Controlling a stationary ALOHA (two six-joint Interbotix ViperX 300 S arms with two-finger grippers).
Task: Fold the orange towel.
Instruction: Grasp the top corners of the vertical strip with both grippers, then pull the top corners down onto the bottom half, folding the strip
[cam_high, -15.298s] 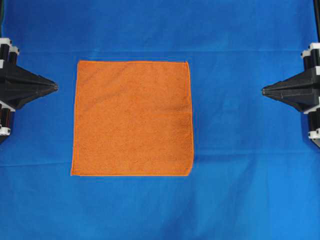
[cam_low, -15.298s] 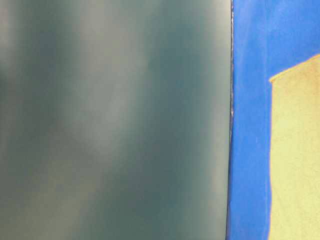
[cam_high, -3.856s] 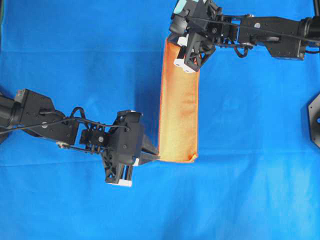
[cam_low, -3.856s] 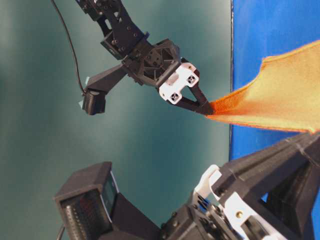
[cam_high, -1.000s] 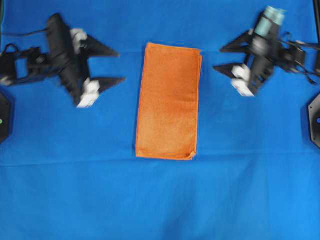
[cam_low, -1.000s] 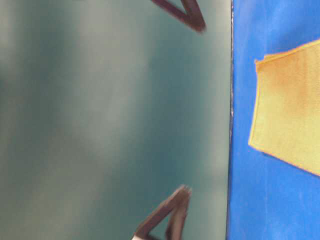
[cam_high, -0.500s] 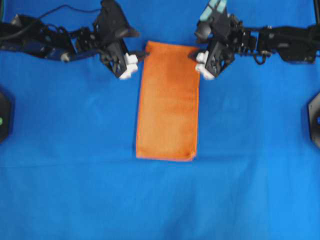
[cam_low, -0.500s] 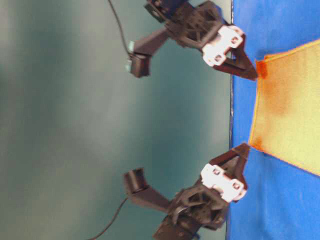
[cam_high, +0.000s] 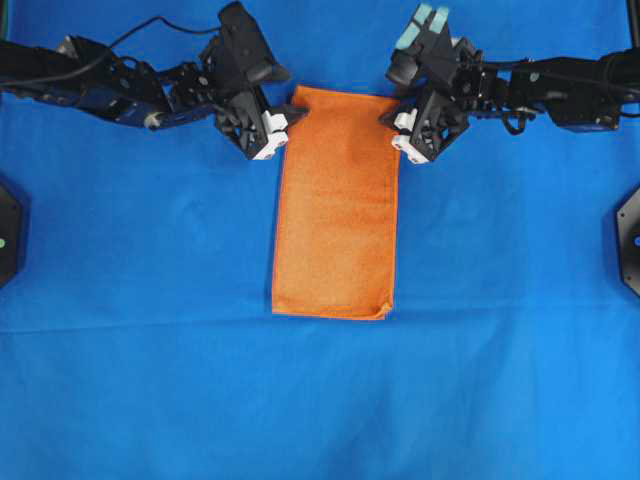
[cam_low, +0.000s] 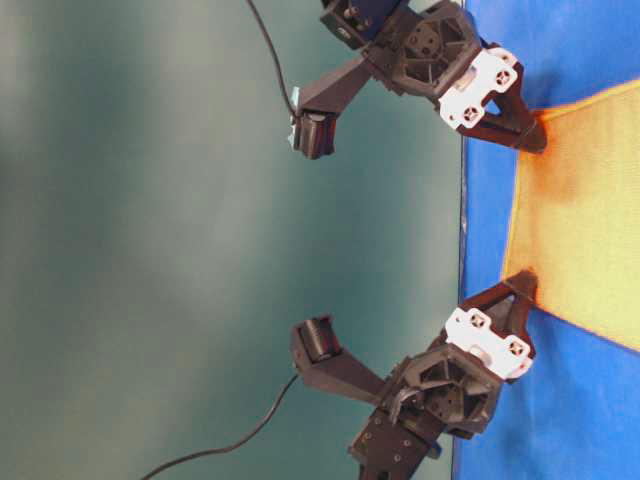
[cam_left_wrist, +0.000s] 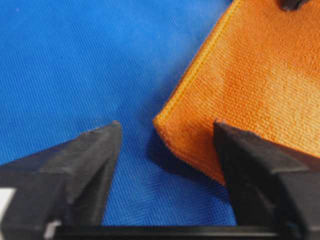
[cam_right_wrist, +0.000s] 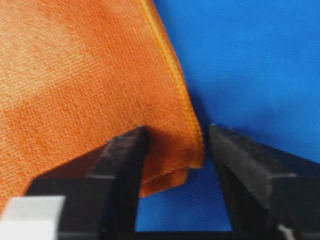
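The orange towel (cam_high: 338, 205) will fold over with both layers together when I bring the towel's far edge (cam_high: 346, 93) closer, because the layers lie even there.
The orange towel (cam_high: 338, 205) lies flat as a tall rectangle, doubled over, on the blue cloth. My left gripper (cam_high: 287, 119) is at its far left corner and my right gripper (cam_high: 393, 122) at its far right corner. In the left wrist view the jaws of the left gripper (cam_left_wrist: 167, 125) stand open, with the towel corner (cam_left_wrist: 172, 127) between the fingertips and a gap on the left side. The right gripper (cam_right_wrist: 176, 129) straddles the two-layered corner (cam_right_wrist: 175, 165), open, one finger (cam_right_wrist: 120, 165) resting on the cloth. At table level both grippers (cam_low: 525, 285) (cam_low: 535, 135) tip down onto the towel (cam_low: 585, 220).
A blue cloth (cam_high: 150, 380) covers the whole table. Dark arm mounts sit at the left edge (cam_high: 5, 235) and the right edge (cam_high: 630, 240). Cables trail behind both arms. A plain grey-green wall (cam_low: 200, 240) fills the table-level view.
Both arms swung in from the sides to the towel's far corners and settled lower onto them. Both pairs of jaws have widened. The towel has been folded double.
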